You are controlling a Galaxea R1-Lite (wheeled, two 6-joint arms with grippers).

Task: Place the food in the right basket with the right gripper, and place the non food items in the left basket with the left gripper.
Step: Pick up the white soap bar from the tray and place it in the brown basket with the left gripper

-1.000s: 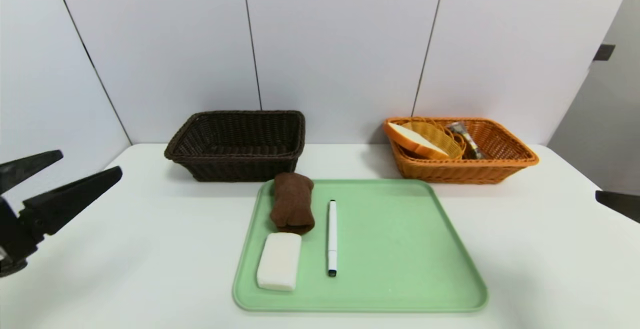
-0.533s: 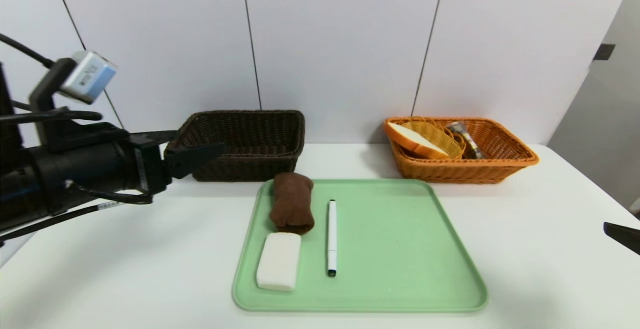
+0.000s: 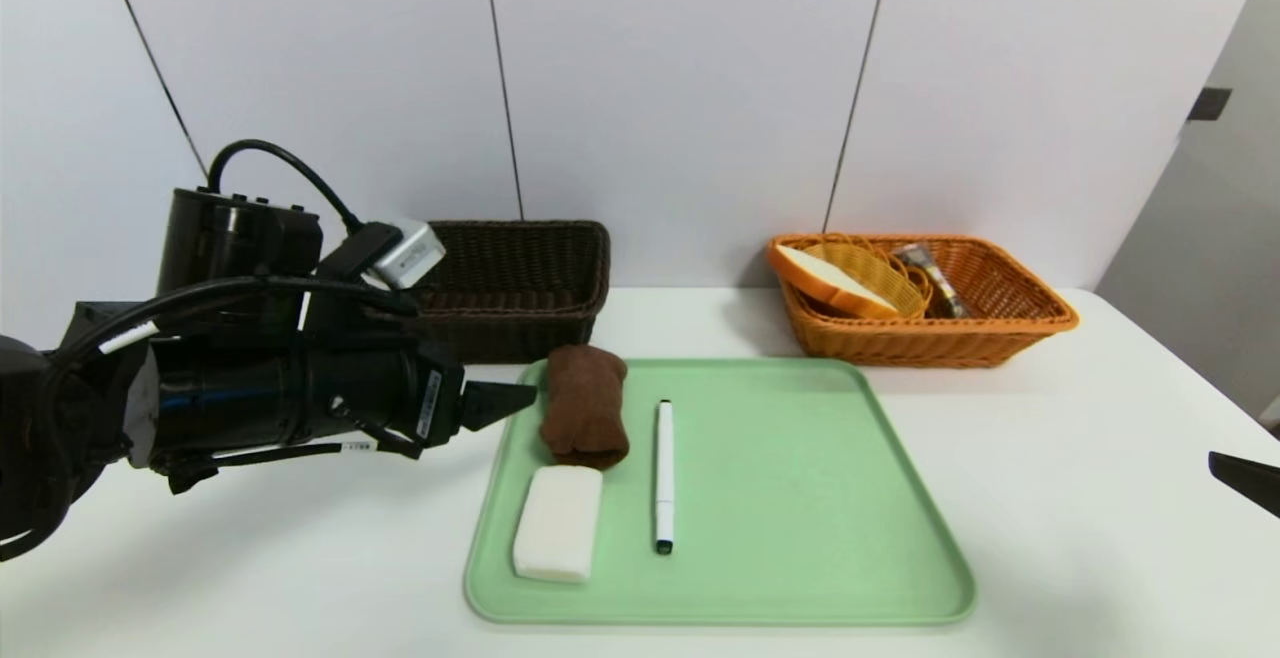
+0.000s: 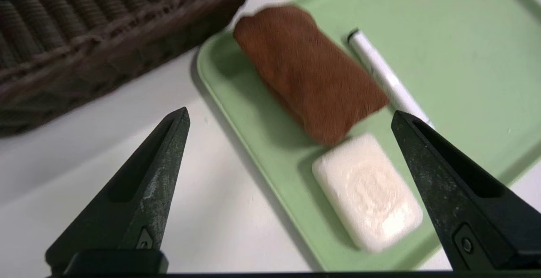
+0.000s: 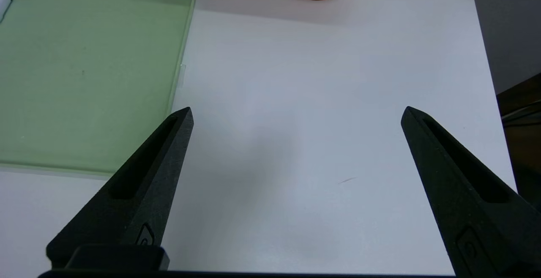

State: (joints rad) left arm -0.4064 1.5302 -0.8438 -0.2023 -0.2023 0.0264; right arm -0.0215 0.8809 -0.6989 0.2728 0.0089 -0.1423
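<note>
I should turn my left gripper square to the white block, which lies at an angle to the gripper's fingers and has its end point(image 3: 576, 470) near the brown cloth, and pinch the block's long sides point(image 3: 558, 526).
On the green tray point(image 3: 800, 498) lie a rolled brown cloth point(image 3: 584, 404), a white block point(image 3: 558, 536) and a white marker pen point(image 3: 664, 473). My left gripper point(image 3: 515, 400) hangs open just left of the cloth, above the tray's left rim; in the left wrist view the cloth point(image 4: 308, 73) and block point(image 4: 367, 191) lie ahead of its wide-apart fingers point(image 4: 169, 151). The dark brown basket point(image 3: 510, 283) stands behind it. The orange basket point(image 3: 1000, 323) holds the bread slice point(image 3: 830, 278) in its yellow dish and a dark wrapped snack point(image 3: 930, 278). My right gripper point(image 5: 296, 115) is open over bare table at the right.
The white table point(image 3: 1080, 458) ends at a grey panelled wall behind the baskets. The table's right edge point(image 5: 492, 79) is close to my right gripper. The left arm's body covers the table's left side and part of the dark basket.
My left arm has swung in from the far left, past the dark basket, and its open gripper now hangs beside the brown cloth. The right gripper has barely shifted.
</note>
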